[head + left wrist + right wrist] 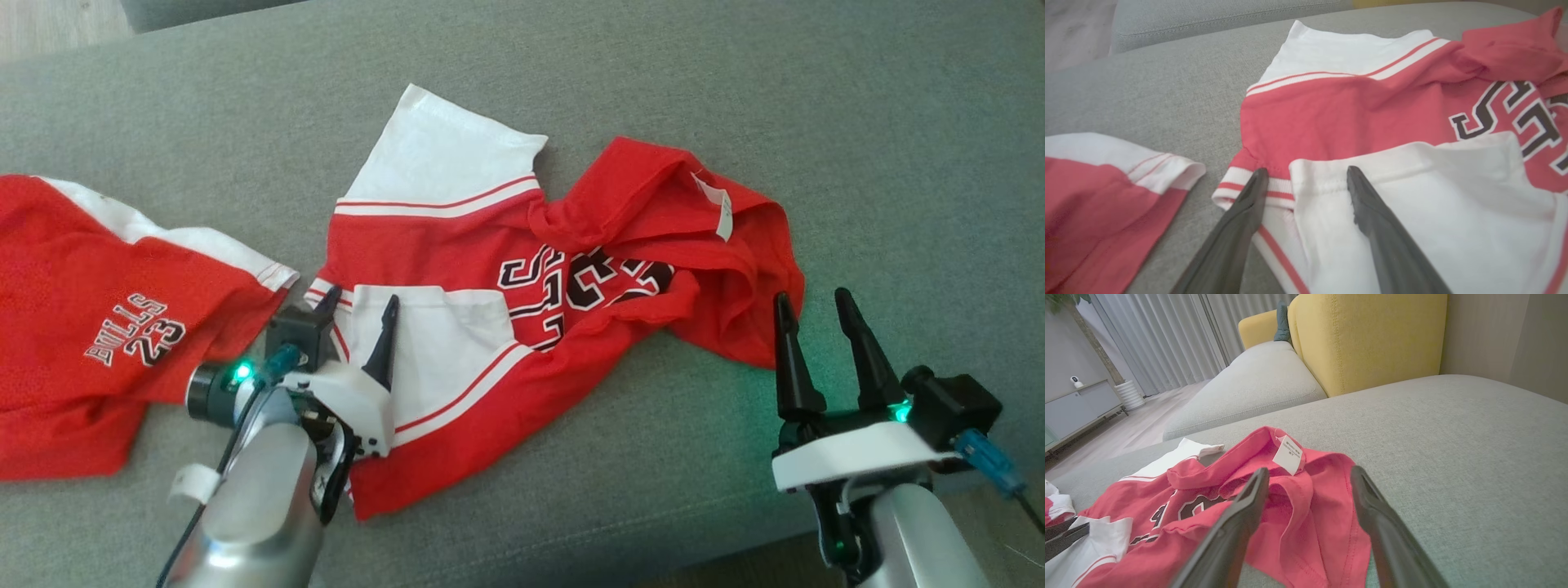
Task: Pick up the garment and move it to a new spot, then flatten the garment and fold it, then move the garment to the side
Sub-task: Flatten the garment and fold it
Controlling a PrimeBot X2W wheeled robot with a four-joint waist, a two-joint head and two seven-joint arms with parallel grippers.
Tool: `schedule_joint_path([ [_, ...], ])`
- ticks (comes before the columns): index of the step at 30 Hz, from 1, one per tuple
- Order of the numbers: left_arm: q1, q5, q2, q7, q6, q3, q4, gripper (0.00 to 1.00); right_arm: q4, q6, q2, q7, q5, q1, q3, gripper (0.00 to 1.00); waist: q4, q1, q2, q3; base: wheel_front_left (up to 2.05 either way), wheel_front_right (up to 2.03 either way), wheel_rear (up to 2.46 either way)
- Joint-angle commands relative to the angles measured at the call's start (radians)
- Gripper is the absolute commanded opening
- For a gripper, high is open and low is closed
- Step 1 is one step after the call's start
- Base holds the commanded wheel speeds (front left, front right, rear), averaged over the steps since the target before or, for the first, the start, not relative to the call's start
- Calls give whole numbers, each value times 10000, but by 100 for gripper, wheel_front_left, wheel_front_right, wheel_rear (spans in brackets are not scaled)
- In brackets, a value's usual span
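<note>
The black lettering breaks off beneath the bunched red folds point(730, 263). I should expect to find more hidden print when I pull the garment flat.
The garment point(457, 245) is a red and white jersey with black lettering, lying crumpled in the middle of the grey cushion point(898, 163). My left gripper point(359, 304) stands open over its white panel at the lower left corner. In the left wrist view that gripper point(1307, 170) has one fingertip on the striped band and the other on the white fabric of the garment point(1339, 118). My right gripper point(812, 296) is open at the garment's right edge. In the right wrist view the gripper point(1309, 470) points at the red folds of the garment point(1323, 526), just below a white label point(1289, 455).
A second red piece, shorts printed BULLS 23 point(90, 327), lies at the left, close to my left arm, and its white hem point(1167, 171) nears the jersey. A yellow sofa back point(1363, 339) rises beyond the cushion. The cushion's front edge point(735, 563) runs by my right arm.
</note>
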Motion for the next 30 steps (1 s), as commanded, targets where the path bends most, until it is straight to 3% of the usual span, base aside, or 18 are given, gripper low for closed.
schedule_joint_path([
  [1,-415,-51,216,-107,20,309,-171,100,-231,-9,-44,-143,5,-299,185,100,1,0,0,-10,0,0,0],
  [4,-428,-51,194,-116,-6,268,-180,100,-149,-9,-43,-148,8,-316,158,100,12,0,0,-44,0,0,0],
  [6,-404,-80,177,-118,-58,244,-158,49,-109,-9,-43,-150,23,-345,162,100,10,0,0,-54,0,0,0],
  [8,-403,-99,170,-119,-107,218,-115,9,-92,-9,-43,-154,56,-388,169,100,1,0,0,-57,0,0,0],
  [9,-411,-111,166,-119,-126,214,-112,0,-87,-9,-43,-156,71,-409,166,100,-2,0,0,-55,0,0,0],
  [17,-421,-213,191,-121,-117,335,-446,0,-16,-9,-43,-177,127,-448,100,100,-12,0,0,-93,0,0,0],
  [30,1173,-205,128,-121,68,1055,-4359,0,1237,-9,-43,653,-18,-148,-167,100,643,0,0,-738,0,0,0],
])
